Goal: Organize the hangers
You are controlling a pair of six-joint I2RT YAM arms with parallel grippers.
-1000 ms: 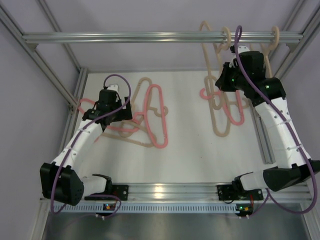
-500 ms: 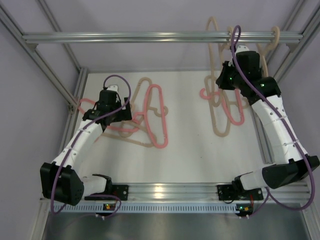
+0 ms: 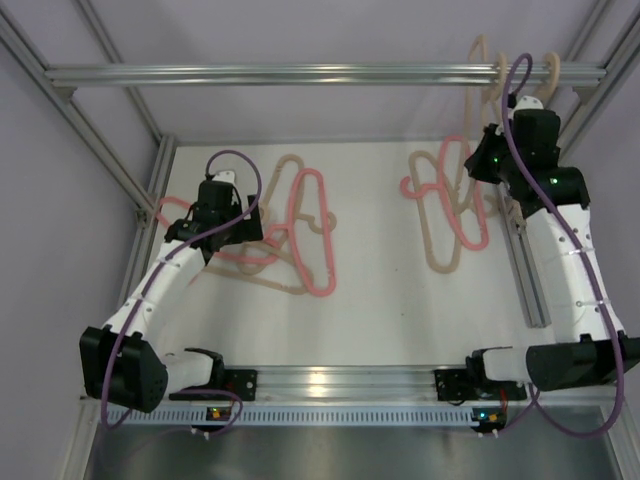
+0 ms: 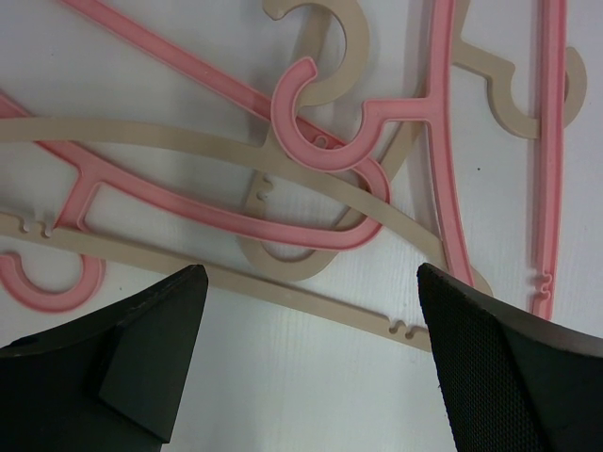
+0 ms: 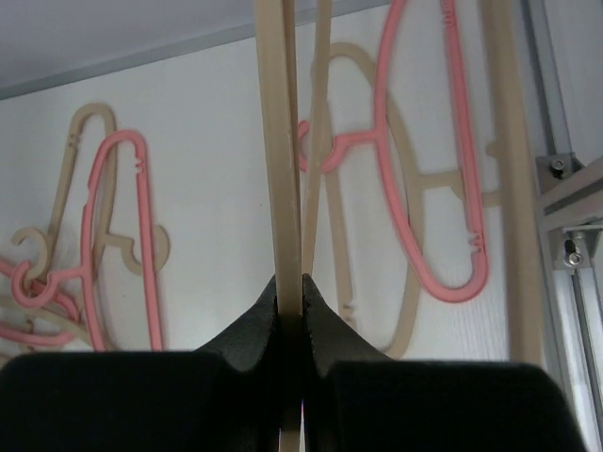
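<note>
My right gripper should go on sliding the held hanger toward the hanging beige hanger (image 3: 552,66) and let go there, because the held hanger's hook (image 3: 501,64) is over the top rail and the rail ahead is open.
My right gripper (image 3: 492,152) is raised near the top rail (image 3: 300,74) and shut on a beige hanger (image 5: 283,169), whose hook (image 3: 480,46) is up at the rail. Another beige hanger (image 3: 549,70) hangs on the rail to its right. Below, a pink hanger (image 3: 478,240) and a beige hanger (image 3: 440,262) lie on the table at the right. My left gripper (image 3: 232,226) is open, low over a tangled pile of pink (image 3: 318,290) and beige hangers (image 3: 288,160). In the left wrist view a beige bar (image 4: 311,303) runs just ahead of the open fingertips (image 4: 162,339).
Aluminium frame posts stand at both sides, and a rail (image 3: 530,290) runs along the table's right edge. The white table (image 3: 380,310) shows between the two groups of hangers. A second frame rail (image 3: 340,380) crosses in front by the arm bases.
My right gripper has moved right along the top rail, carrying the beige hanger with it. The left arm and the left pile have not moved.
</note>
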